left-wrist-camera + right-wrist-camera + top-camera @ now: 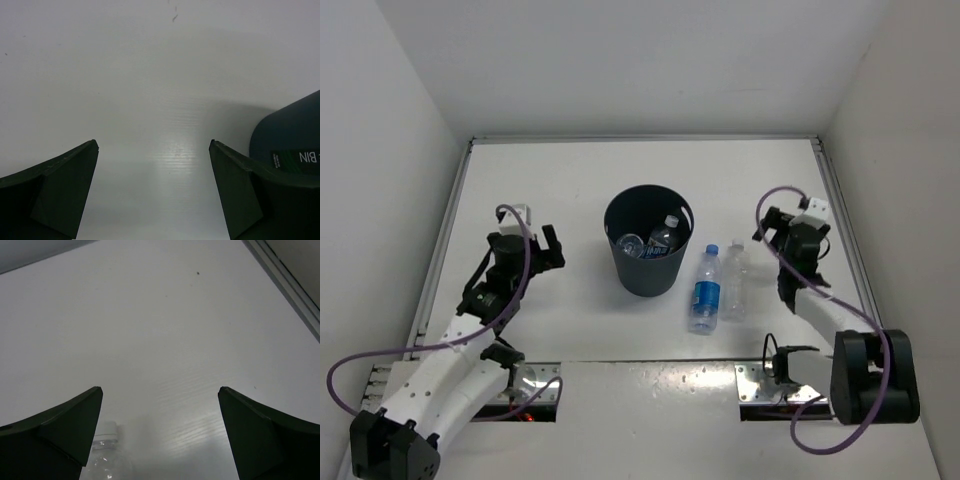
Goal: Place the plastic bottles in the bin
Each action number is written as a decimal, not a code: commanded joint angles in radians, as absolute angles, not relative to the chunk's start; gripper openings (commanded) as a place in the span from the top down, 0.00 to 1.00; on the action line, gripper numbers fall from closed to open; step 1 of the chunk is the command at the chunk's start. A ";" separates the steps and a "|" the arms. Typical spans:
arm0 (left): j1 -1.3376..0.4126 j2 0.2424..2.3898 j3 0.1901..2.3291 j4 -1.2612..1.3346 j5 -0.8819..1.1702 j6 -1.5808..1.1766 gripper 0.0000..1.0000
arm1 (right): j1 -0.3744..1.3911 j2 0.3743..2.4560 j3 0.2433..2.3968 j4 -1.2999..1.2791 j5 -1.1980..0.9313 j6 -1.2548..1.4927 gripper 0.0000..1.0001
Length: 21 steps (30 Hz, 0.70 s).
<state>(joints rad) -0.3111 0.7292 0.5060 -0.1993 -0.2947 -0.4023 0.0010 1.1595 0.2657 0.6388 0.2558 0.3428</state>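
Note:
The plain bottle (pixel 735 282) will stand leaning with its cap up at the bin's rim once the robot puts it in, because clear bottles (pixel 662 238) already crowd the bin.
The dark bin (pixel 648 240) stands upright mid-table with two clear bottles (pixel 655 240) inside it. Right of it two bottles lie side by side on the table: one with a blue label (pixel 706 291) and a nearly plain one (pixel 734 281). My left gripper (pixel 552 247) is open and empty, left of the bin, whose wall (pixel 295 145) shows at the right edge of the left wrist view. My right gripper (pixel 772 232) is open and empty, just right of the plain bottle's cap end (pixel 106 430).
White walls enclose the table on the left, back and right. A metal rail (pixel 287 282) runs along the right edge. Two metal mounting plates (pixel 760 380) sit at the near edge by the arm bases.

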 commanded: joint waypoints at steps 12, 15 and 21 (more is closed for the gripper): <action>-0.454 0.704 0.468 -0.092 -0.235 -0.252 0.00 | -0.007 1.386 0.958 -0.458 0.197 0.611 0.00; -0.463 0.704 0.459 -0.083 -0.235 -0.252 0.00 | -0.037 1.544 1.052 -0.641 0.132 0.643 0.00; -0.472 0.724 0.449 -0.072 -0.235 -0.242 0.00 | 0.103 1.559 1.036 -0.666 0.135 0.595 0.00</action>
<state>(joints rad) -0.4591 0.7097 0.4526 -0.1162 -0.2363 -0.2600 0.0555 1.6035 1.0256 -0.6025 0.2070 0.6106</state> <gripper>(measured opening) 0.995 0.996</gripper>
